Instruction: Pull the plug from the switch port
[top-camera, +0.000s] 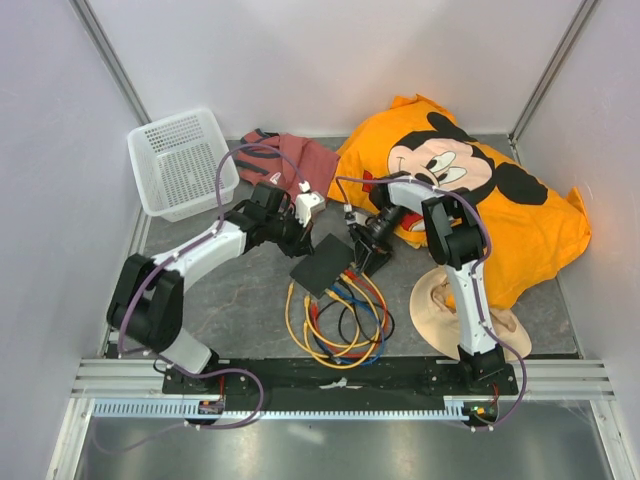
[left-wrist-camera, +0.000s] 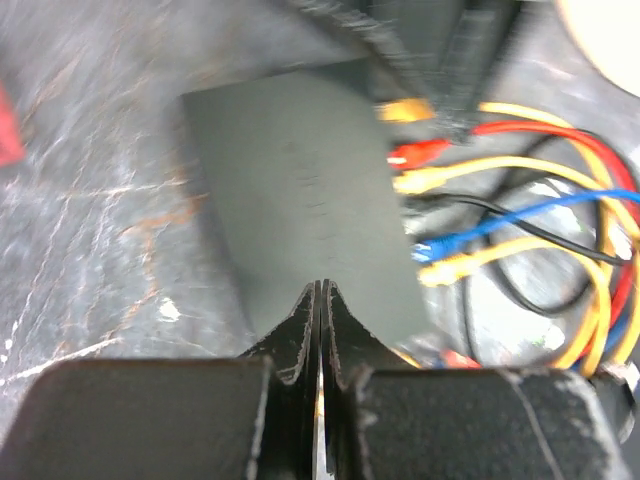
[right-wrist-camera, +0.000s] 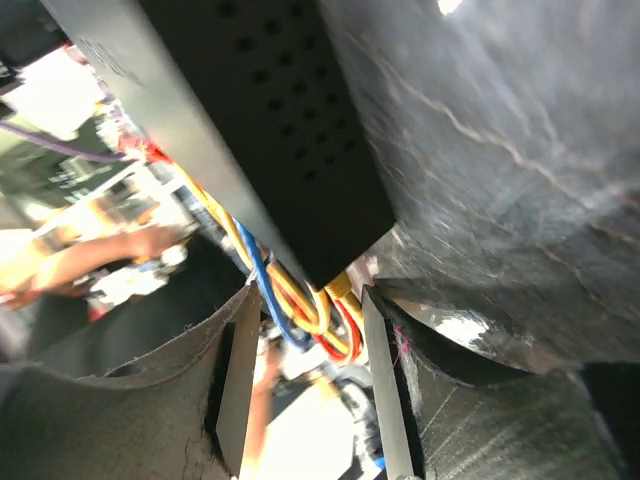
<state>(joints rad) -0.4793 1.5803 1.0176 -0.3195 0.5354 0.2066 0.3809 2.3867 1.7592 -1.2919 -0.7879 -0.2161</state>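
The switch is lying loose with the yellow plug in its corner port (right-wrist-camera: 342, 286), so the robot's left gripper should push down on the switch's top (top-camera: 320, 265) before the right gripper pulls the plug.
The switch (top-camera: 323, 263) is a flat black box lying on the grey table, with yellow, red, blue and black cables (top-camera: 345, 320) plugged along its near-right edge. My left gripper (top-camera: 298, 236) is shut and empty, its tips (left-wrist-camera: 320, 292) in the air above the switch. My right gripper (top-camera: 366, 250) is open at the switch's right corner. In the right wrist view the switch's corner (right-wrist-camera: 270, 130) and a yellow plug (right-wrist-camera: 340, 285) lie between the open fingers (right-wrist-camera: 385, 380); I cannot tell whether they touch.
A white basket (top-camera: 180, 160) stands at the back left. A red striped cloth (top-camera: 290, 155) and an orange Mickey Mouse cushion (top-camera: 480, 200) lie behind the switch. A beige object (top-camera: 440, 300) lies by the right arm. The cable loops spread toward the front rail (top-camera: 340, 375).
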